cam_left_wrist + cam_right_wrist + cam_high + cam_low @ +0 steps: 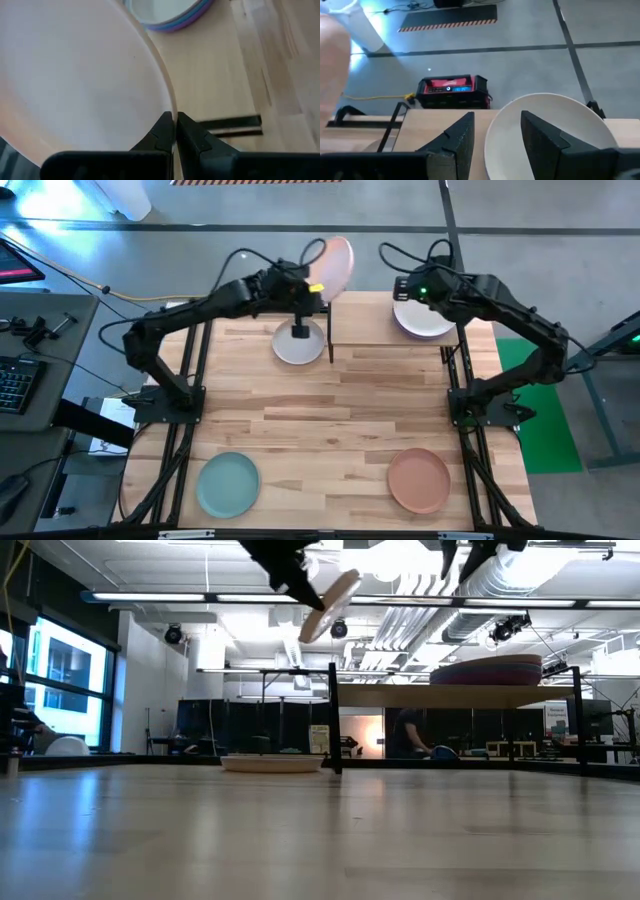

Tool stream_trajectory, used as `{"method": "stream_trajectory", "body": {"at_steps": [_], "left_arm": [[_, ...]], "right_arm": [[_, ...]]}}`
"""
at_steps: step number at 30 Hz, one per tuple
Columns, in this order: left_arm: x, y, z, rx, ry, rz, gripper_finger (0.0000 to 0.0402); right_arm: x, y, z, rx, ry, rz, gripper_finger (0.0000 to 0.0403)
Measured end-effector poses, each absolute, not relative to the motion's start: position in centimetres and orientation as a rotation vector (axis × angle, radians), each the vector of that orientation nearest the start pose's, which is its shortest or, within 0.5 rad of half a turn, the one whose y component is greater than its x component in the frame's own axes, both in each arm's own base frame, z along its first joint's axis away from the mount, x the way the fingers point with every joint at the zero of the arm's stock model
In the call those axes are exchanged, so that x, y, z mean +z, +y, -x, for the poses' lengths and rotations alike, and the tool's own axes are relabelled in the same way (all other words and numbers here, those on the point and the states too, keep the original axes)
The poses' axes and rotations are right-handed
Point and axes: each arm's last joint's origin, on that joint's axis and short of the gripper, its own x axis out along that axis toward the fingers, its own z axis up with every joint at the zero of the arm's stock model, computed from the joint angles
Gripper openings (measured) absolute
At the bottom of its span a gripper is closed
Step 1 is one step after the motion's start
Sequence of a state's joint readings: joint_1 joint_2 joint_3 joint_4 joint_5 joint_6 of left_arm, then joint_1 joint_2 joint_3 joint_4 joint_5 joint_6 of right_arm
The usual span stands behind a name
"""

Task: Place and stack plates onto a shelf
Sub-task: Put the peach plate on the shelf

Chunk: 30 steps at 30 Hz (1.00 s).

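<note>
The pale pink plate (335, 268) should come to rest flat on the empty plank (364, 322) beside the stack when I lower it, because the plank looks about as wide as the plate.
My left gripper (318, 284) is shut on a pale pink plate (336, 264), which it holds tilted in the air over the left end of the shelf (372, 332); the low view shows this plate (330, 604) well above the plank (450, 696). A stack of plates (424, 317) with a cream-white one on top and purple and blue rims below rests on the shelf's right part. My right gripper (497, 135) hovers open above that stack. A grey-white plate (297, 344) lies on the table beside the shelf's left post. My left gripper pinches the pink plate's rim (173, 114) between its two fingers, one finger (161, 131) on the plate's face and one on its back. The plate (75, 75) is lifted clear and stands tilted, its far edge higher than the held edge.
A teal-green plate (228, 484) and a tan-brown plate (419, 479) lie near the table's near edge, left and right. The table's middle is bare wood. The shelf's black posts (333, 720) stand at its corners. A red device (452, 91) sits on the floor beyond the table.
</note>
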State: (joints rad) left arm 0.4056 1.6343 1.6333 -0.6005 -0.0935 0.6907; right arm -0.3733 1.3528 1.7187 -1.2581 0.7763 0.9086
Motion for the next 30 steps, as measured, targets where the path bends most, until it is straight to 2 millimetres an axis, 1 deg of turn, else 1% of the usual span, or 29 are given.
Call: {"method": "stream_trajectory", "body": {"at_steps": [5, 10, 16, 20, 23, 26, 30], "left_arm": [[35.6, 13.7, -35.5, 0.184, 0.736, -0.675, 0.0001], [33.8, 12.9, -37.5, 0.098, 0.763, -0.82, 0.0001], [31.3, 12.6, -39.1, 0.029, 0.844, -0.938, 0.0001], [30.0, 12.4, -39.9, -0.004, 0.88, -0.977, 0.0001], [29.6, 12.1, -40.2, -0.017, 0.886, -1.0, 0.0001], [29.7, 11.9, -40.3, -0.02, 0.879, -1.005, 0.0001], [29.7, 11.6, -40.3, 0.008, 0.904, -1.038, 0.0001]], "right_arm": [[43.7, -9.7, -19.4, -1.371, 0.404, -0.563, 0.0142], [43.5, -9.6, -19.3, -1.358, 0.455, -0.57, 0.0142], [43.3, -9.5, -19.1, -1.365, 0.484, -0.578, 0.0142], [43.2, -9.5, -19.1, -1.349, 0.495, -0.591, 0.0142], [43.2, -9.4, -19.1, -1.349, 0.497, -0.592, 0.0142], [43.2, -9.4, -19.1, -1.331, 0.506, -0.607, 0.0142], [43.3, -9.4, -19.5, -1.279, 0.482, -0.677, 0.0142]]}}
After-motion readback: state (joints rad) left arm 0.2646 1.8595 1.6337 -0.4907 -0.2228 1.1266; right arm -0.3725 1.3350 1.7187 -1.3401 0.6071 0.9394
